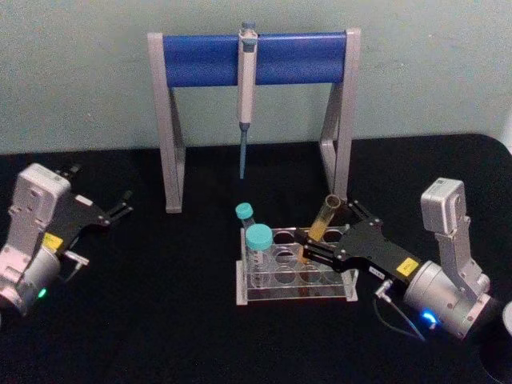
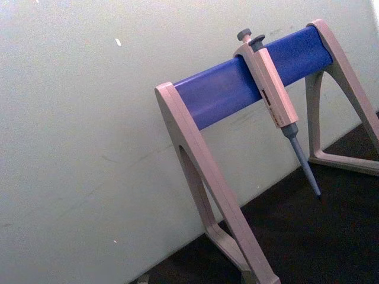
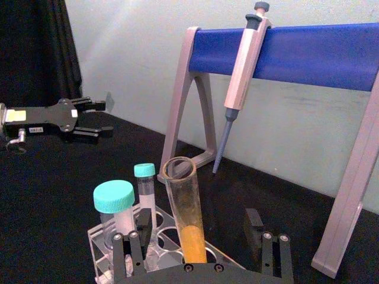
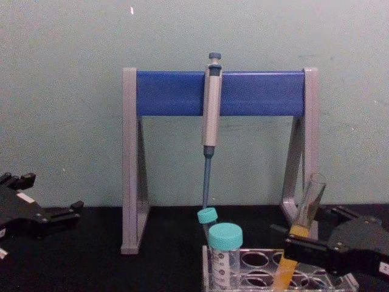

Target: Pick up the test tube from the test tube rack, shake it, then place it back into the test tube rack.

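The test tube (image 4: pixel 310 202) leans loosely in its roomy rack hole (image 4: pixel 287 259). It will therefore slip out right away when I lift, and the rack will stay where it is.
The test tube (image 1: pixel 326 218), clear glass with orange-yellow liquid low down, leans to the right with its bottom in a back-row hole of the clear test tube rack (image 1: pixel 296 294). My right gripper (image 1: pixel 326 232) is open and straddles the tube just above the rack's top plate. In the right wrist view the tube (image 3: pixel 186 225) stands between the two fingers (image 3: pixel 127 251), with a gap on each side. The chest view shows the tube (image 4: pixel 310 201) tilted above the right gripper (image 4: pixel 304 243) and the rack (image 4: pixel 261 261). My left gripper (image 1: pixel 120 210) rests open at the far left, well away from the rack.
A wide teal-capped tube (image 1: pixel 258 238) and a thin teal-capped tube (image 1: pixel 245 211) stand in the rack's left end. Behind the rack is a grey-and-blue pipette stand (image 1: pixel 256 60) with a pipette (image 1: pixel 246 80) hanging from it. A black cloth covers the table.
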Controlling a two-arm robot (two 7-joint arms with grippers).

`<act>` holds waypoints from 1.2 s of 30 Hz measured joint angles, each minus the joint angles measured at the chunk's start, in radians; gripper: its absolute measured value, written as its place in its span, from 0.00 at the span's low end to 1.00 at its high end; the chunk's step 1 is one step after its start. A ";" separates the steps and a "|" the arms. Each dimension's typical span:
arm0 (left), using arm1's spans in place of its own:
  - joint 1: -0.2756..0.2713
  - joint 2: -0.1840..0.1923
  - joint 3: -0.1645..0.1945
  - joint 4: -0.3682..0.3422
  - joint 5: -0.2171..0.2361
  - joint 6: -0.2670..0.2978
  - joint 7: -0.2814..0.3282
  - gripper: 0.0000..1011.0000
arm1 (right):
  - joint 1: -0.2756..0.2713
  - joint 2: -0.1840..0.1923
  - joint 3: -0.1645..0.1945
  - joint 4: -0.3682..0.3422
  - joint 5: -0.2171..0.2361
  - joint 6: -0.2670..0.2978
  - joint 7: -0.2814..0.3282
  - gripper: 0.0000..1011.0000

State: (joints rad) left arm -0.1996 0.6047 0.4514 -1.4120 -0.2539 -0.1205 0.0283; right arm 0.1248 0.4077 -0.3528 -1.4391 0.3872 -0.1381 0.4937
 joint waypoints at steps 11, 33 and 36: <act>0.000 0.000 0.000 0.000 0.000 0.000 0.000 0.99 | 0.002 0.000 -0.002 0.002 -0.004 0.000 0.001 0.99; 0.000 0.000 0.000 0.000 0.000 0.000 0.000 0.99 | 0.001 0.000 -0.001 0.000 -0.002 0.000 0.000 0.50; 0.000 0.000 0.000 0.000 0.000 0.000 0.000 0.99 | 0.001 0.000 -0.001 0.000 -0.002 0.000 0.000 0.42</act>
State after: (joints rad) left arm -0.1995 0.6047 0.4514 -1.4120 -0.2539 -0.1205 0.0283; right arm 0.1253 0.4080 -0.3535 -1.4391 0.3854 -0.1385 0.4933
